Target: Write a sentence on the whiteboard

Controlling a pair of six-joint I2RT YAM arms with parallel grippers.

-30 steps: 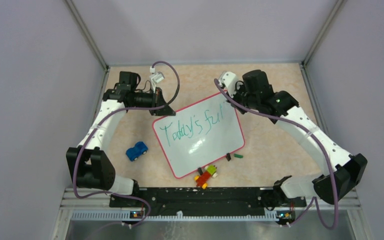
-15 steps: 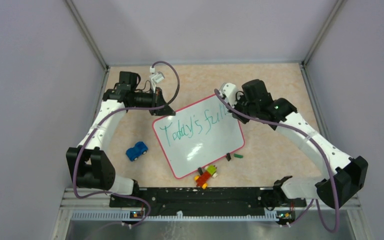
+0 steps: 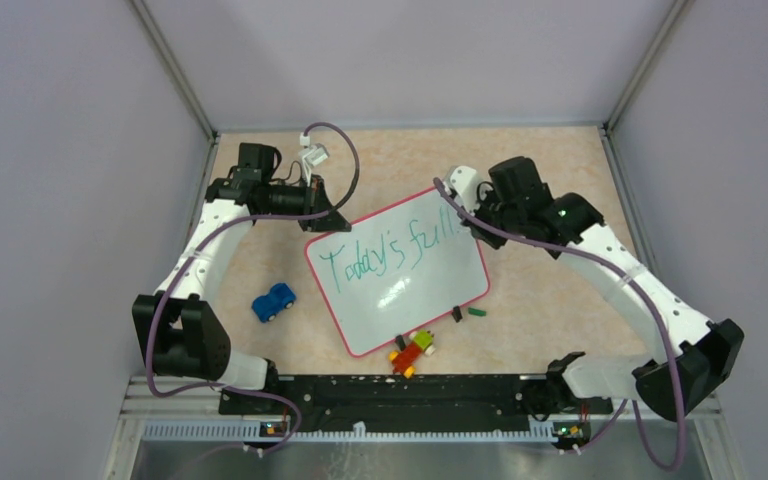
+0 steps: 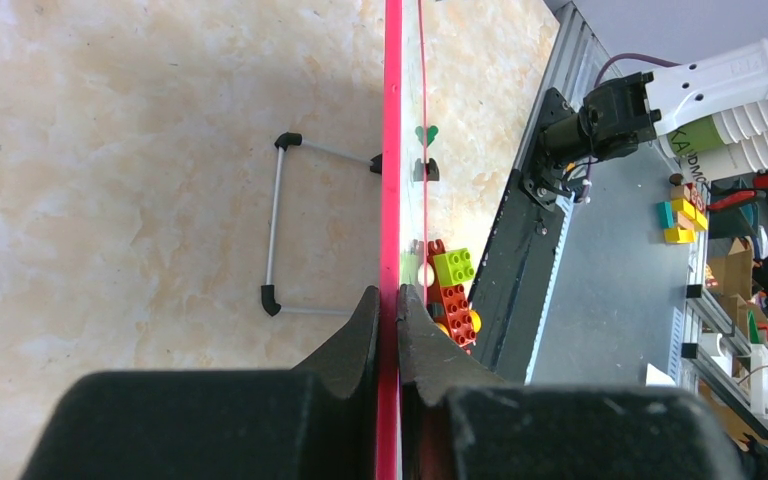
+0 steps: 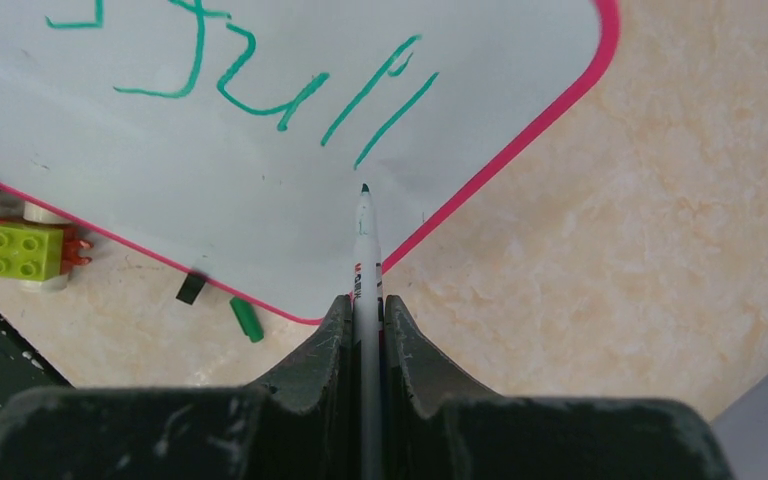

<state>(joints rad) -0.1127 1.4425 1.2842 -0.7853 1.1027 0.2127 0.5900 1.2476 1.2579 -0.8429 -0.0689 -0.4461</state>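
The word "full" stops near the whiteboard's side edge (image 3: 482,258), so next my right gripper moves the marker back to the empty space (image 3: 362,312) under "Today's".
The whiteboard (image 3: 400,290) stands tilted in the middle of the table, white with a red-pink rim. The sentence (image 3: 390,250) reads "Today's full" in green-teal on one line. My left gripper (image 3: 325,222) is shut on the board's upper left corner; in the left wrist view its jaws pinch the red rim (image 4: 392,150). My right gripper (image 3: 465,215) is shut on a white marker (image 5: 365,240). The marker's green tip sits just below the last "l" of the lettering (image 5: 260,90), near the board's right edge; whether it touches the whiteboard (image 5: 260,230) I cannot tell.
A blue toy car (image 3: 274,301) sits left of the board. A toy of coloured bricks (image 3: 413,351) lies at its near corner. A green marker cap (image 3: 476,313) and a small black piece (image 3: 456,313) lie by the near right edge. A wire stand (image 4: 275,230) props the board from behind.
The lettering grew from "ful" to "full". My right arm shifted right and slightly toward the near side with the marker. The left arm and the board stayed put.
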